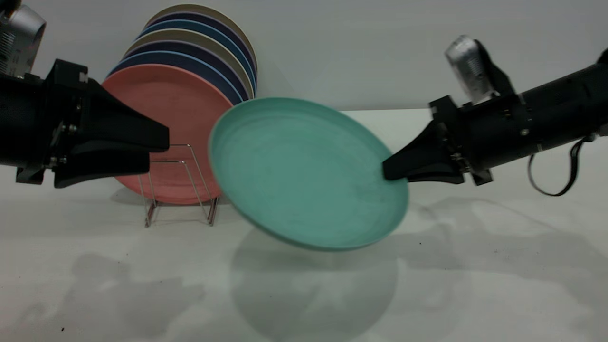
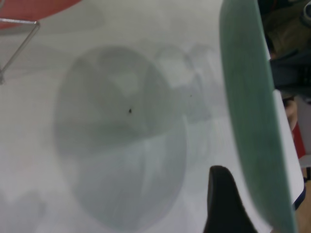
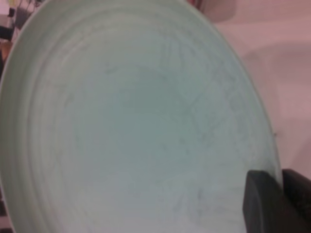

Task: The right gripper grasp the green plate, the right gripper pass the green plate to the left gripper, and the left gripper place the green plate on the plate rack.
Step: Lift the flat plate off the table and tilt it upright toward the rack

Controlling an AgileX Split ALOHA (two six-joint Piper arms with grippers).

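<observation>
My gripper will lower the green plate (image 1: 308, 174). A gap shows (image 1: 177, 153) between the front wire loops, so the green plate will then slide into it, ahead of the salmon-pink plate.
The green plate (image 1: 304, 175) hangs tilted above the table's middle, its face toward the exterior camera. My right gripper (image 1: 385, 172) is shut on its right rim; in the right wrist view the plate (image 3: 136, 121) fills the picture and the rim sits between the two fingers (image 3: 262, 204). My left gripper (image 1: 159, 151) is open and empty, level with the plate and a short way left of its left rim. In the left wrist view one finger (image 2: 221, 204) shows beside the plate's edge (image 2: 248, 111); the other is hidden. The plate rack (image 1: 180, 185) stands behind the left gripper.
A salmon-pink plate (image 1: 166, 123) stands just behind the rack's empty front slot, with several dark blue and beige plates (image 1: 204, 57) stacked behind it. The rack's front wire loops (image 1: 194, 166) hold nothing. A white wall (image 1: 380, 47) lies behind the table.
</observation>
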